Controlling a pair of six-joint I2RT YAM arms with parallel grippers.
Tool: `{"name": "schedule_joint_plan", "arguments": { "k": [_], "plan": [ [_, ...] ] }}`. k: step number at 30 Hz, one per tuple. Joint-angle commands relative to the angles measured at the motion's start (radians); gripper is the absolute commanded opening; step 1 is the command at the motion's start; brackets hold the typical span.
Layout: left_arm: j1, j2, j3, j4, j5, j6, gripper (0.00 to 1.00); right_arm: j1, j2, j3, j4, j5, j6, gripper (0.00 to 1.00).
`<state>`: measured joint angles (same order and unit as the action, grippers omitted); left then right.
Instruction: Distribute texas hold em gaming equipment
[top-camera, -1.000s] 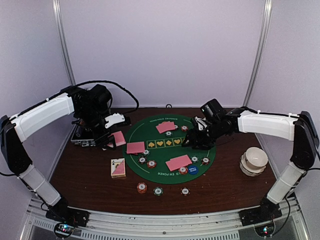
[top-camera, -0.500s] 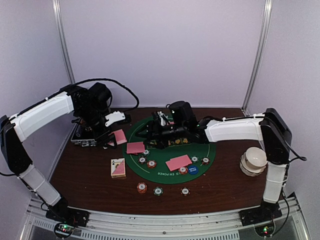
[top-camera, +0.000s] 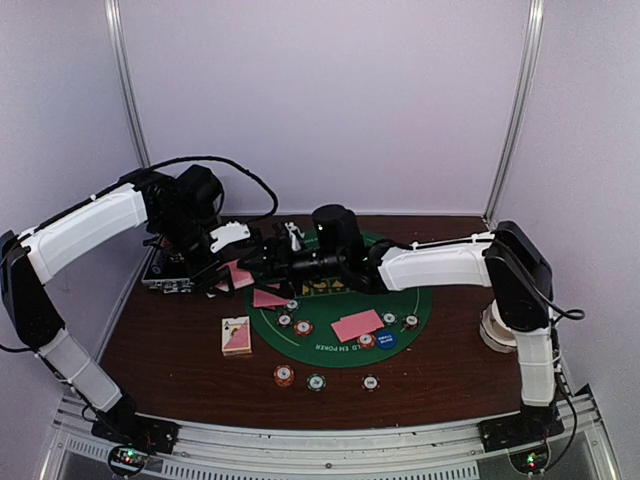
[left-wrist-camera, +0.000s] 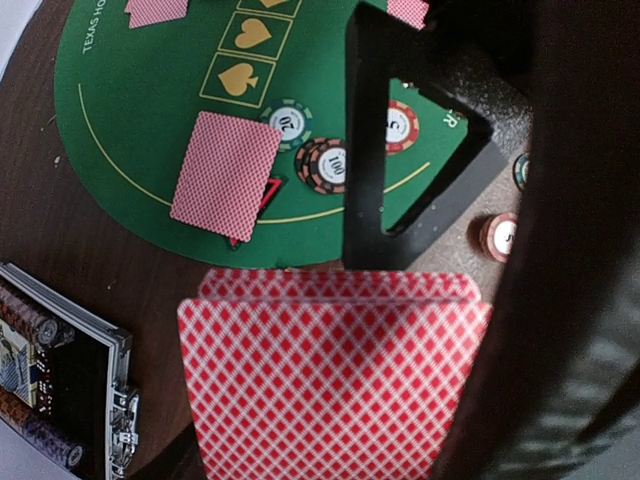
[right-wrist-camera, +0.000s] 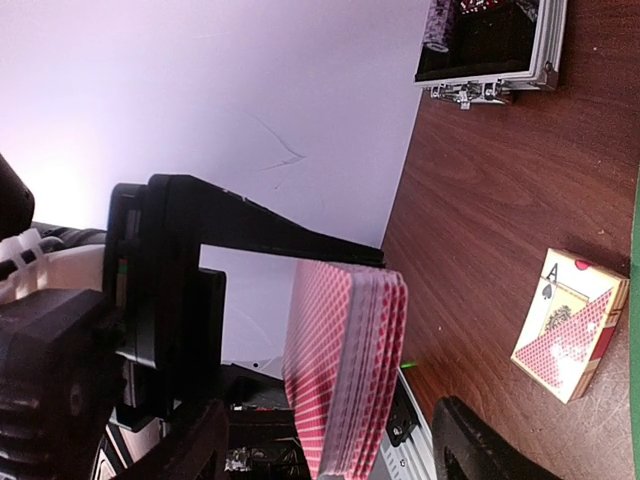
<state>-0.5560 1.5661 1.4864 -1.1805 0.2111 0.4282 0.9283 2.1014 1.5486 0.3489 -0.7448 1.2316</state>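
The deck's free edge points in between the open fingers of my right gripper, so I go on toward the deck until they close on cards there.
My left gripper is shut on a deck of pink-red-backed cards, held on edge above the table left of the green mat. My right gripper has reached across the mat and is open. In the right wrist view its fingers stand either side of the deck. Face-down cards lie on the mat with striped chips and a blue disc. A red triangle peeks from under a card.
The silver-edged case lies at the far left, with a card box in front of it. Three chips lie on the wood before the mat. A white round object stands at the right.
My right arm has swept left across the mat, from its right side to the deck in my left gripper. The left arm has barely moved.
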Motion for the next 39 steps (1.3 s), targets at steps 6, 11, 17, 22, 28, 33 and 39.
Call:
{"name": "schedule_joint_plan", "arguments": {
  "k": [6,11,17,22,28,33,39],
  "plan": [
    [0.002,-0.009,0.025,0.010,0.030,0.004,0.00,0.010,0.100,0.108,0.034,-0.035,0.044,0.73],
    [0.002,-0.010,0.025,0.010,0.033,0.006,0.00,0.012,0.136,0.149,0.038,-0.042,0.063,0.73],
    [0.002,-0.013,0.023,0.010,0.027,0.008,0.00,0.002,0.161,0.133,0.074,-0.060,0.100,0.67],
    [0.002,-0.017,0.023,0.010,0.023,0.011,0.00,-0.029,0.130,0.062,0.087,-0.071,0.091,0.61],
    [0.002,-0.015,0.023,0.010,0.021,0.013,0.00,-0.063,0.067,-0.014,0.073,-0.071,0.054,0.55],
    [0.002,-0.011,0.025,0.010,0.019,0.014,0.00,-0.072,0.030,-0.025,0.089,-0.081,0.054,0.50],
    [0.002,-0.006,0.023,0.010,0.014,0.014,0.00,-0.069,0.000,-0.031,0.111,-0.089,0.060,0.46]
  ]
}}
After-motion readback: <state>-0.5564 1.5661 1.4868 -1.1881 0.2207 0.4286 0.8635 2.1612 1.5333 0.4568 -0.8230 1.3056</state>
